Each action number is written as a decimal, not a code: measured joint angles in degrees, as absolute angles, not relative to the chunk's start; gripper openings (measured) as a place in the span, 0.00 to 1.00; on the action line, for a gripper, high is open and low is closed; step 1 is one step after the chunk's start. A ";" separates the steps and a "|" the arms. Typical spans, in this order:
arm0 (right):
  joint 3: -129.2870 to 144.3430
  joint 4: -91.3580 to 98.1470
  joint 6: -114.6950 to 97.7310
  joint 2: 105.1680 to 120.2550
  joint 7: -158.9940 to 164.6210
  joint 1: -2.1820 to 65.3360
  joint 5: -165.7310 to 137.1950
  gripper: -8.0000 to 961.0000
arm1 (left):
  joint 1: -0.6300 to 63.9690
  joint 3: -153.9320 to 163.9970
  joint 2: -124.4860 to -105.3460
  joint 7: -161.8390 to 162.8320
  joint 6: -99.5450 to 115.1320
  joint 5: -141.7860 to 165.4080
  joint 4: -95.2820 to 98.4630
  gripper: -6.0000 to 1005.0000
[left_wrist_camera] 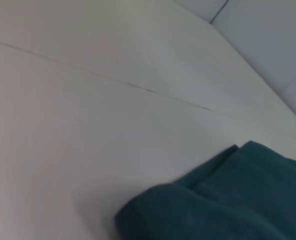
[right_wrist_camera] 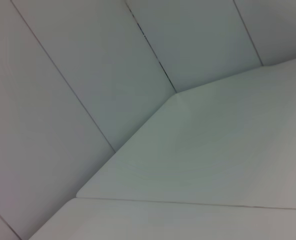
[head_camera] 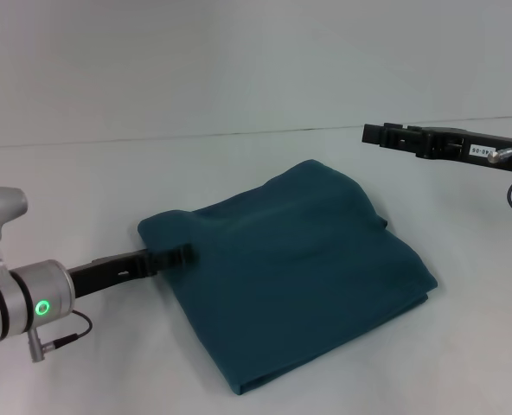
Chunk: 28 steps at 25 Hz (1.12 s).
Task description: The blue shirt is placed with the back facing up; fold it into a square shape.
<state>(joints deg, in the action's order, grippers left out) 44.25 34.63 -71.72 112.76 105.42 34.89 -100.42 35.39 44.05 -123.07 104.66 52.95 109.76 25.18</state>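
My left gripper needs to drag the shirt's corner [head_camera: 156, 227] around because the near edge of the blue shirt [head_camera: 336, 344] slants. This will straighten that edge before both grippers take it.
The blue shirt [head_camera: 299, 268] lies folded into a roughly square, layered block in the middle of the white table. My left gripper [head_camera: 183, 253] sits low at the shirt's left corner, touching or almost touching its edge. My right gripper [head_camera: 375, 135] hangs in the air beyond the shirt's far right corner, well apart from the cloth. In the left wrist view a folded corner of the blue shirt [left_wrist_camera: 228, 205] shows with stacked layers. The right wrist view shows no shirt.
The white table [head_camera: 83, 190] stretches around the shirt on every side, with a thin seam [left_wrist_camera: 108, 80] running across it. Pale wall panels [right_wrist_camera: 88, 65] rise behind the table's far edge.
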 joint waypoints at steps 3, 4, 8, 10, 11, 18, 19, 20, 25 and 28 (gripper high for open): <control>44.27 34.65 -71.72 112.76 105.50 34.89 -100.39 0.63 | 35.64 45.19 -123.05 104.67 53.38 109.78 25.30 0.95; 44.27 34.64 -71.72 112.76 105.52 34.89 -100.39 0.63 | 35.77 45.75 -123.05 104.67 53.55 109.78 25.36 0.95; 44.29 34.65 -71.67 112.76 105.61 34.89 -100.36 0.63 | 35.95 47.67 -123.01 104.68 54.13 109.78 25.96 0.92; 44.30 34.65 -71.66 112.76 105.71 34.89 -100.36 0.63 | 35.65 47.69 -123.01 104.68 54.53 109.78 26.79 0.90; 44.30 34.66 -71.68 112.78 105.72 34.89 -100.36 0.63 | 35.50 47.68 -123.01 104.68 54.77 109.78 27.36 0.89; 44.30 34.72 -71.69 113.09 105.74 34.86 -100.36 0.63 | 36.00 47.94 -122.72 104.74 54.94 110.77 27.41 0.67; 44.30 34.72 -71.69 113.10 105.75 34.83 -100.36 0.63 | 36.04 47.95 -122.71 104.75 54.94 110.84 27.42 0.65; 44.30 34.72 -71.70 113.13 105.77 34.81 -100.36 0.63 | 36.06 47.96 -122.70 104.78 54.93 110.88 27.43 0.62; 44.30 34.72 -71.72 113.26 105.82 34.80 -100.37 0.63 | 36.17 47.99 -122.63 105.55 54.43 111.31 27.54 0.52; 44.30 34.72 -71.72 113.29 105.82 34.80 -100.37 0.63 | 36.18 47.99 -122.61 105.57 54.04 111.32 27.54 0.40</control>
<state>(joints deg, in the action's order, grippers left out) 44.30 34.72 -71.72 113.29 105.82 34.80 -100.37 36.18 47.99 -122.61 105.57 54.04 111.32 27.54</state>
